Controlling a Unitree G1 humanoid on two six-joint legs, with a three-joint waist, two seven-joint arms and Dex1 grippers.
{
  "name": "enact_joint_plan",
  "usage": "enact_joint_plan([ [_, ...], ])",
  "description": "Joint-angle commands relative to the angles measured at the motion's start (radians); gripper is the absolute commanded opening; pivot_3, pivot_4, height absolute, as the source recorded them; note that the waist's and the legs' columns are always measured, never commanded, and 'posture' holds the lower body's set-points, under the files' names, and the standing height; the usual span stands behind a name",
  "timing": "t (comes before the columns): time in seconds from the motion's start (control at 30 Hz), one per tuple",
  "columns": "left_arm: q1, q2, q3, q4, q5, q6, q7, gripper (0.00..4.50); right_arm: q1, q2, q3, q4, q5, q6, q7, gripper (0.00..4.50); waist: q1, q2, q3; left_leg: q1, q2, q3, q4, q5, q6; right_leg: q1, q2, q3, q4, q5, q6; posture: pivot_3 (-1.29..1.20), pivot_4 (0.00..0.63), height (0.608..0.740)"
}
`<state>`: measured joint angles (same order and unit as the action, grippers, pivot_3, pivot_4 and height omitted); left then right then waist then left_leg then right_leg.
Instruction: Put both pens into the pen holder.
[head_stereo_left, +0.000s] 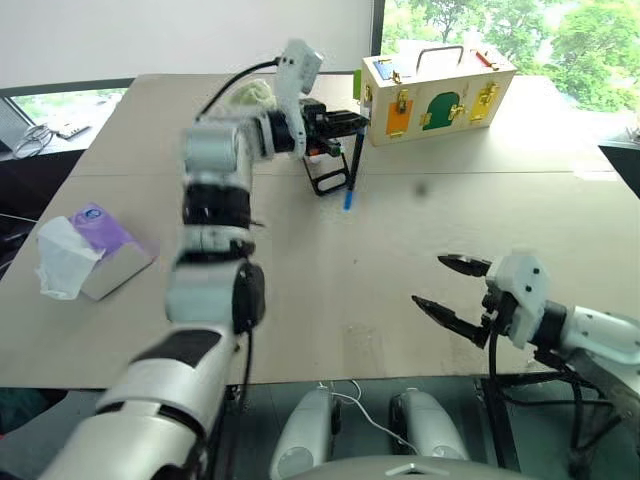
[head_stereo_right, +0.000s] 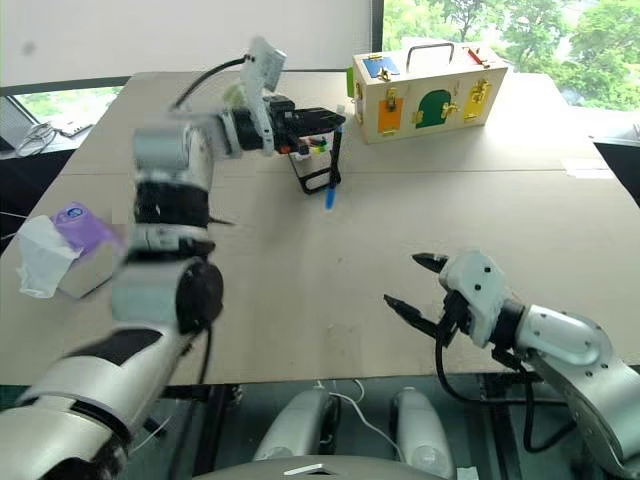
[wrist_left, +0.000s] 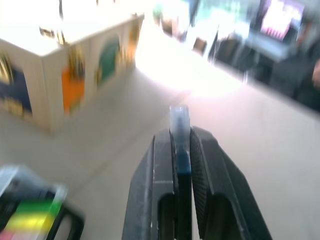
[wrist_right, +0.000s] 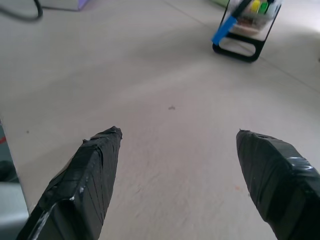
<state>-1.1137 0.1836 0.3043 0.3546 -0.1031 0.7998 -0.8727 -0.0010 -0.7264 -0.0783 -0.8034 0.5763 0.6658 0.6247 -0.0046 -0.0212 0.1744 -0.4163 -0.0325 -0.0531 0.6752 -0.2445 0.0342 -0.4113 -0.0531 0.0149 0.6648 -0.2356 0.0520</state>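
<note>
The pen's blue end (head_stereo_right: 330, 198) hangs beside the pen holder, so my left gripper should turn and bring the pen back over the holder's opening (head_stereo_right: 316, 148) before lowering it.
My left gripper (head_stereo_left: 348, 122) is raised over the far middle of the table, pointing level and shut on a slim black pen (head_stereo_left: 353, 168). The pen hangs nearly upright, blue end (head_stereo_left: 348, 200) down, just right of the pen holder (head_stereo_left: 320, 160). In the left wrist view the fingers (wrist_left: 160, 165) pinch the pen's shaft (wrist_left: 180, 125). The pen holder (wrist_right: 248, 27) is a small clear box on a black frame with yellow and green items inside. I cannot make out the other pen. My right gripper (head_stereo_left: 452, 285) hovers open and holding nothing near the table's front right edge.
A yellow wooden latch box (head_stereo_left: 440, 92) with a handle stands at the back, right of the holder. A purple tissue pack (head_stereo_left: 95, 250) lies at the left. Bare tabletop (head_stereo_left: 380, 260) stretches between the two grippers.
</note>
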Motion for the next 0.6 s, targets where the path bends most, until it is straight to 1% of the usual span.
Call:
enact_joint_plan([
  [0.03, -0.012, -0.06, 0.105, -0.19, -0.093, -0.118, 0.207, 0.03, -0.035, -0.02, -0.012, 0.017, 0.019, -0.021, 0.044, 3.91, 0.004, 0.0, 0.0, 0.0, 0.0, 0.0, 0.0, 0.0, 0.0, 0.0, 0.0, 0.0, 0.0, 0.0, 0.0, 0.0, 0.15, 0.74],
  [0.07, 0.007, -0.072, 0.09, -0.214, -0.092, -0.162, 0.233, 0.03, -0.047, -0.023, -0.015, 0.024, 0.023, -0.018, 0.05, 3.91, 0.005, 0.0, 0.0, 0.0, 0.0, -0.001, 0.0, 0.0, 0.0, 0.0, 0.0, 0.0, 0.0, 0.0, 0.0, 0.0, 0.15, 0.74],
  [0.17, 0.105, -0.093, 0.018, -0.319, -0.09, -0.348, 0.241, 0.03, -0.062, -0.019, -0.02, 0.012, 0.029, -0.017, 0.044, 3.91, 0.004, 0.001, -0.001, 0.002, 0.0, 0.003, -0.002, 0.0, 0.0, 0.0, 0.0, 0.001, 0.0, 0.0, 0.0, 0.0, 0.15, 0.74],
  [0.2, 0.149, -0.084, -0.034, -0.336, -0.07, -0.47, 0.205, 0.03, -0.077, -0.007, -0.027, 0.012, 0.031, -0.021, 0.03, 3.91, 0.006, 0.001, -0.001, 0.003, 0.0, 0.004, -0.003, 0.0, -0.001, 0.0, 0.0, 0.002, 0.0, 0.0, 0.0, 0.0, 0.15, 0.74],
  [0.23, 0.177, -0.074, -0.072, -0.343, -0.057, -0.553, 0.181, 0.03, -0.087, 0.0, -0.033, 0.013, 0.033, -0.023, 0.021, 3.91, 0.006, 0.001, -0.001, 0.002, 0.0, 0.003, -0.003, 0.0, -0.001, 0.0, 0.0, 0.002, 0.0, 0.0, 0.0, 0.0, 0.15, 0.74],
  [0.27, 0.227, -0.049, -0.133, -0.32, -0.012, -0.763, 0.127, 0.03, -0.107, 0.02, -0.037, 0.013, 0.029, -0.033, -0.001, 3.91, 0.007, 0.001, -0.001, 0.003, 0.0, 0.004, -0.003, 0.0, -0.001, 0.0, 0.0, 0.002, -0.001, 0.0, 0.0, 0.0, 0.15, 0.74],
  [0.3, 0.265, -0.029, -0.176, -0.294, 0.012, -0.925, 0.086, 0.03, -0.121, 0.035, -0.04, 0.011, 0.026, -0.04, -0.017, 3.91, 0.008, 0.001, -0.001, 0.003, 0.0, 0.004, -0.003, 0.0, -0.001, 0.0, 0.0, 0.002, 0.0, 0.0, 0.0, 0.0, 0.15, 0.74],
  [0.37, 0.314, 0.024, -0.24, -0.18, 0.061, -1.199, 0.038, 0.03, -0.143, 0.059, -0.039, 0.005, 0.031, -0.043, -0.037, 3.91, 0.015, 0.001, -0.001, 0.003, 0.0, 0.004, -0.003, 0.0, -0.001, 0.0, -0.001, 0.002, -0.001, 0.001, -0.002, 0.0, 0.15, 0.74],
  [0.4, 0.319, 0.04, -0.256, -0.135, 0.074, -1.271, 0.038, 0.03, -0.146, 0.063, -0.041, 0.001, 0.036, -0.041, -0.039, 3.91, 0.018, 0.001, -0.001, 0.003, 0.0, 0.004, -0.003, 0.0, -0.001, 0.0, 0.0, 0.002, -0.001, 0.001, -0.002, 0.0, 0.15, 0.74],
  [0.43, 0.32, 0.063, -0.273, -0.06, 0.095, -1.386, 0.041, 0.03, -0.154, 0.07, -0.044, -0.004, 0.042, -0.039, -0.047, 3.91, 0.019, 0.001, -0.001, 0.003, 0.0, 0.004, -0.003, 0.0, -0.001, 0.0, 0.0, 0.002, -0.002, 0.002, -0.003, 0.0, 0.15, 0.74],
  [0.53, 0.268, 0.153, -0.311, 0.227, 0.222, -1.716, 0.121, 0.03, -0.182, 0.087, -0.052, -0.009, 0.058, -0.028, -0.075, 3.91, 0.02, 0.001, -0.001, 0.003, 0.0, 0.003, -0.003, -0.002, 0.003, 0.0, 0.0, 0.001, -0.002, 0.002, -0.003, 0.0, 0.15, 0.74],
  [0.6, 0.211, 0.184, -0.332, 0.375, 0.277, -1.84, 0.185, 0.03, -0.189, 0.088, -0.059, -0.01, 0.06, -0.026, -0.086, 3.91, 0.019, 0.001, -0.001, 0.003, -0.001, 0.005, -0.003, -0.002, 0.004, 0.0, 0.002, 0.0, -0.002, 0.002, -0.003, 0.0, 0.15, 0.74],
])
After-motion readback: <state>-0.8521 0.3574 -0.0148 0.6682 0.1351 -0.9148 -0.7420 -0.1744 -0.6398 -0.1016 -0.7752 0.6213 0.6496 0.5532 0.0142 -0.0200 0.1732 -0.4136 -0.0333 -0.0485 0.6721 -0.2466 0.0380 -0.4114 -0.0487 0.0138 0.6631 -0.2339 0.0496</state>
